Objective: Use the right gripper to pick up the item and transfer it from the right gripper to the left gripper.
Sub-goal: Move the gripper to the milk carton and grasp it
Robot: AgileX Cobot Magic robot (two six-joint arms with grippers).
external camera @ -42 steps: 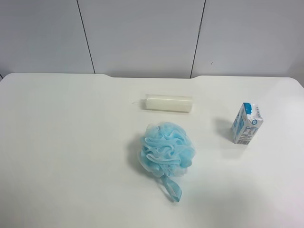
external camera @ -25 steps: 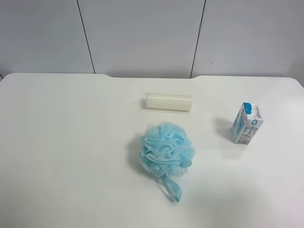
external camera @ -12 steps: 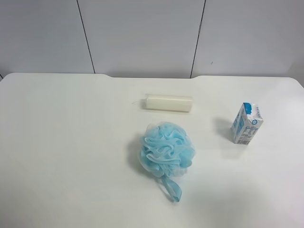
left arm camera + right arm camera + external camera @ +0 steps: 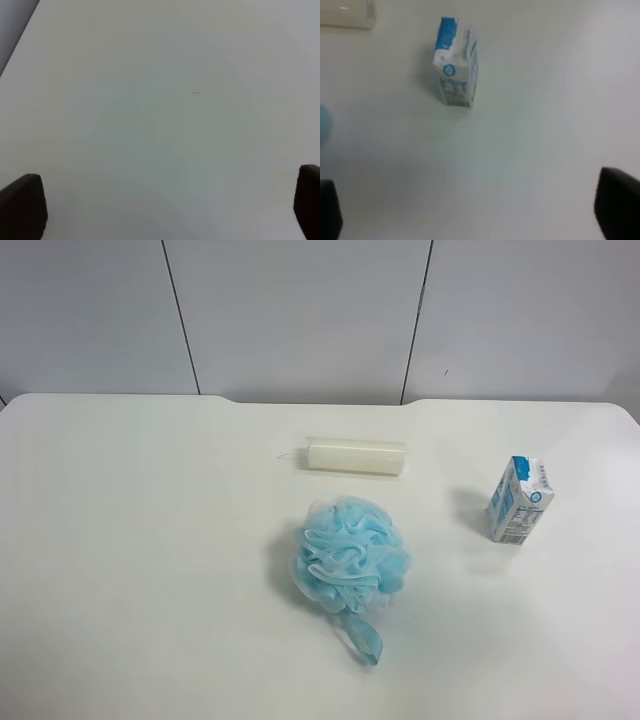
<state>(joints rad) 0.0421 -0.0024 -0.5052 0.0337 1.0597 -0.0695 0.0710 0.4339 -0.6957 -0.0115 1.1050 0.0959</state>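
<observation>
The drink carton (image 4: 517, 508) is standing upright, away from the bath sponge. My right gripper should continue, open, toward the carton's top (image 4: 530, 474) until its fingers are on both sides of it.
The item, a small white-and-blue drink carton (image 4: 519, 501), stands upright at the right side of the white table in the exterior high view. It also shows in the right wrist view (image 4: 456, 62), some way ahead of my right gripper (image 4: 472, 215). That gripper is open and empty, with only its two black fingertips (image 4: 617, 202) at the frame's lower corners. My left gripper (image 4: 160, 210) is open and empty over bare table, its fingertips (image 4: 22, 205) wide apart. Neither arm shows in the exterior high view.
A fluffy blue mesh bath sponge (image 4: 350, 555) with a loop lies at the table's middle. A cream-white cylindrical bar (image 4: 355, 456) lies behind it; its end shows in the right wrist view (image 4: 347, 13). A grey panelled wall stands behind the table.
</observation>
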